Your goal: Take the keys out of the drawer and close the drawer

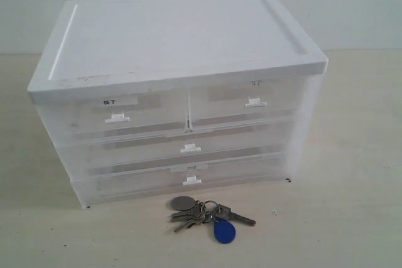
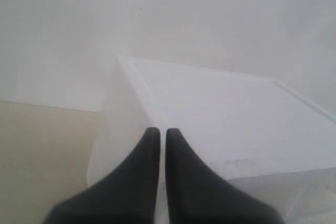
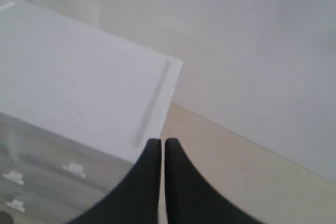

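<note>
My right gripper and my left gripper have a crooked white drawer unit to straighten, its front slanting (image 1: pixel 188 191) behind the keys, so they should push its sides (image 1: pixel 318 66).
The keys (image 1: pixel 208 212), silver on a ring with a blue fob and a round grey disc, lie on the table in front of the white drawer unit (image 1: pixel 176 36). The drawer (image 1: pixel 248 108), the right one of the narrow top pair with a small white tab handle, sits pushed in flush with the others. Neither arm shows in the exterior view. My left gripper (image 2: pixel 158 132) hangs shut and holding nothing. My right gripper (image 3: pixel 157 142) is shut too, with nothing between its fingers.
The top left drawer (image 1: pixel 116 114) carries a label with black characters. Two full-width drawers (image 1: pixel 188 149) lie below the narrow pair, both pushed in. A pale wall rises behind the unit. The light wooden table (image 1: pixel 352 218) spreads in front and to the right.
</note>
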Controlling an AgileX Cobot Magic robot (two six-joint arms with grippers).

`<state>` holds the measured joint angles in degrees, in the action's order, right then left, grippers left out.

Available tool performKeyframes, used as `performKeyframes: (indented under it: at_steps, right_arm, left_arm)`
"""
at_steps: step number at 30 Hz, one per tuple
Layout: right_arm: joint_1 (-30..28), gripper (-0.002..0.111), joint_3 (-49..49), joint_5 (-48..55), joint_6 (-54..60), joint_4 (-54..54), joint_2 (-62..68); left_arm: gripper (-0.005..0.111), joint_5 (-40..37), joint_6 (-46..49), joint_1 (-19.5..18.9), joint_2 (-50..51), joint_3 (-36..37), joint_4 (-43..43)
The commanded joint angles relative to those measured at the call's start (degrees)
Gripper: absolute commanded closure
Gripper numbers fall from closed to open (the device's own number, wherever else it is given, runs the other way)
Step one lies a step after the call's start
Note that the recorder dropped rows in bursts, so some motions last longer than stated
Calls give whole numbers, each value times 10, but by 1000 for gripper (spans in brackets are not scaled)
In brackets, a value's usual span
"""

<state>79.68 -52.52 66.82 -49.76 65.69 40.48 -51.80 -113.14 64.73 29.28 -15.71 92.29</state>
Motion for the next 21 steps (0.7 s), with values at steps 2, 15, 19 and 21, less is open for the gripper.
performKeyframes:
  at_steps: [2, 15, 19, 21]
  right_arm:
    - [1, 108, -85, -33, 21, -54, 33]
    - [-1, 108, -111, 31, 65, -164, 32]
    - [-1, 108, -111, -133, 77, -144, 47]
    - [-1, 108, -111, -209, 76, -123, 57]
  left_arm:
    - [102, 74, 32, 5, 98, -81, 49]
    - [102, 211, 379, -114, 134, -208, -263]
    - [102, 352, 428, -147, 141, -244, -330]
    - [102, 373, 456, -151, 153, -263, -355]
